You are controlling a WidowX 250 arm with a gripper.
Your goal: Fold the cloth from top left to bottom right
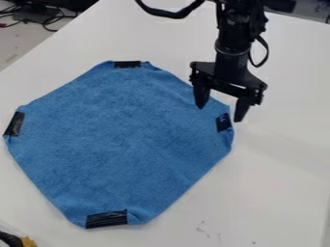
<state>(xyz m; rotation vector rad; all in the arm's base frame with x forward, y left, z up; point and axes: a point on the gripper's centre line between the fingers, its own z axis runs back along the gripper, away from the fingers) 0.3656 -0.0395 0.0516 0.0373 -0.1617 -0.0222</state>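
Note:
The blue cloth lies flat and loose. It should fold over softly while its side corners stay in place when I carry the blue cloth's upper edge across.
The blue cloth (126, 140) lies flat on the white table, its corners tucked in and marked with black tape at the top, left, right and bottom. My gripper (221, 113) hangs over the cloth's right corner, close to the black tape there, with its two fingers spread wide apart and nothing held. One fingertip is over the cloth's upper right edge; the other is just outside the right corner. Whether the fingertips touch the cloth or table, I cannot tell.
The white table (277, 193) extends around the cloth on all sides. Dark cables (48, 21) lie beyond its edge at the upper left. A black and yellow object (27, 241) shows at the lower left corner.

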